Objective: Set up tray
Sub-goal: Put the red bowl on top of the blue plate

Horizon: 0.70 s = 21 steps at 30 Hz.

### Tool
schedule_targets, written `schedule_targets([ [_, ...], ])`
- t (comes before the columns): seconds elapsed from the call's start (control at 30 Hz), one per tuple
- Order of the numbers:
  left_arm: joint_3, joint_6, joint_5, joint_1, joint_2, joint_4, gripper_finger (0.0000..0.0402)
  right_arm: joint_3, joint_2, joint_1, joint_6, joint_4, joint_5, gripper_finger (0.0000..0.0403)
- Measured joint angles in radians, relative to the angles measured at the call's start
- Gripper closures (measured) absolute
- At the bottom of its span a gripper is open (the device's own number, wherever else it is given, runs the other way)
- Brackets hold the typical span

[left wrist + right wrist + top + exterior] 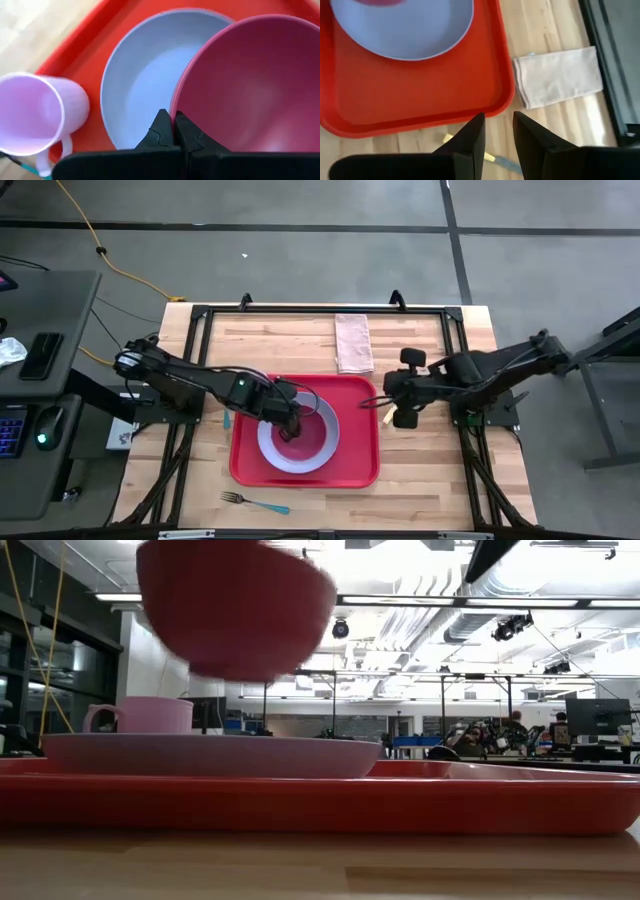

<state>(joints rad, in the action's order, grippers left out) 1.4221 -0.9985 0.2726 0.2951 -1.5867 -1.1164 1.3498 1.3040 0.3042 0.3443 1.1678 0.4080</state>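
Observation:
I should carry on lowering the dark red bowl (236, 612) with my left gripper until the bowl's base touches the plate, then let go, because it hangs with its opening up over the lavender plate (212, 755).
The red tray (355, 465) lies flat at the table's middle, with the round lavender plate (290, 455) resting on it. My left gripper (174, 122) is shut on a dark red bowl (255, 85), which hangs in the air above the plate (210, 753). A lavender mug (30, 112) stands upright by the tray's left edge; whether it is on the tray or the table, I cannot tell. My right gripper (497, 132) is open, above the table just past the tray's right edge (507, 95). My left gripper pinches the bowl's rim (176, 107) on the side toward the left arm, one finger outside the wall and one inside. The fingers come in slanting down from the table's left. The bowl (235, 605) is lifted clear of the plate, nearly upright.
A folded beige napkin (353, 342) lies on the table beyond the tray. A fork with a teal handle (253, 502) lies near the front edge. A teal utensil (226, 418) sits left of the tray, and a yellow-handled one (465, 147) under my right gripper.

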Motion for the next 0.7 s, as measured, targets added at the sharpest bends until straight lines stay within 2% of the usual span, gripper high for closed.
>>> schedule_targets([
  [0.23, -0.096, -0.063, -0.003, -0.001, 0.005, 0.017, 0.0390, -0.071, -0.040, 0.000, 0.018, -0.038, -0.030, 0.0324],
  [0.5, -0.176, -0.040, -0.024, -0.048, 0.006, 0.178, 0.0390, -0.072, -0.038, 0.000, 0.015, -0.044, -0.043, 0.0324],
  [0.7, -0.220, -0.036, -0.048, -0.060, 0.006, 0.193, 0.0390, -0.072, -0.038, 0.000, 0.017, -0.044, -0.056, 0.0324],
])
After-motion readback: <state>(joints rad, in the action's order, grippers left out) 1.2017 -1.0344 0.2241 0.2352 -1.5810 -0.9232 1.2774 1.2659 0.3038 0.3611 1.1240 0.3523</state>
